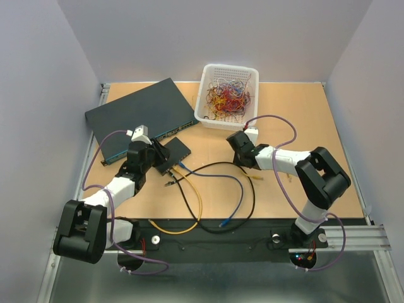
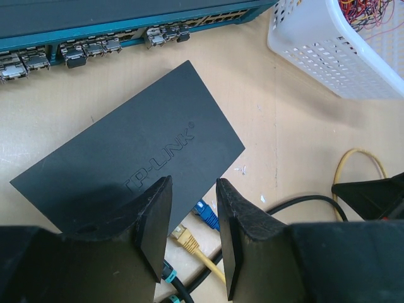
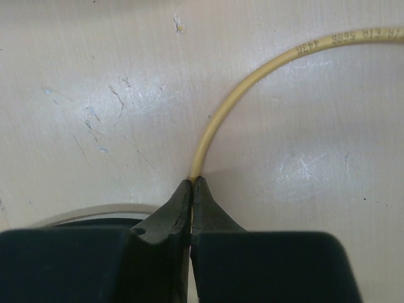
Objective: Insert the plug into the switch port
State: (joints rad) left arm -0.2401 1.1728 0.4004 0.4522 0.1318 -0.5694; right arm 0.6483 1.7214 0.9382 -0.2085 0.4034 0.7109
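Next, I lift the yellow cable (image 3: 201, 158) and bring its plug to my left gripper, because my right gripper is holding the cable along its bend, away from the plug.
The small flat black switch (image 2: 132, 164), marked TP-LINK, lies left of centre on the table (image 1: 175, 151). Its port row is on the near long edge and faces away from the left wrist camera, so the sockets are hidden. A blue plug (image 2: 206, 214) and a yellow plug (image 2: 183, 238) sit at that edge; I cannot tell if they are seated. My left gripper (image 2: 192, 189) is open and empty, just above that edge, with both plugs seen between its fingers. My right gripper (image 3: 191, 184) is shut on a thin yellow cable (image 3: 252, 79), low over the table right of centre (image 1: 243, 161).
A large dark blue-grey box (image 1: 142, 117) with its own port row lies behind the switch. A white basket (image 1: 227, 95) of coloured wires stands at the back centre. Black (image 1: 249, 189), blue (image 1: 237, 205) and yellow (image 1: 197, 205) cables loop across the front middle.
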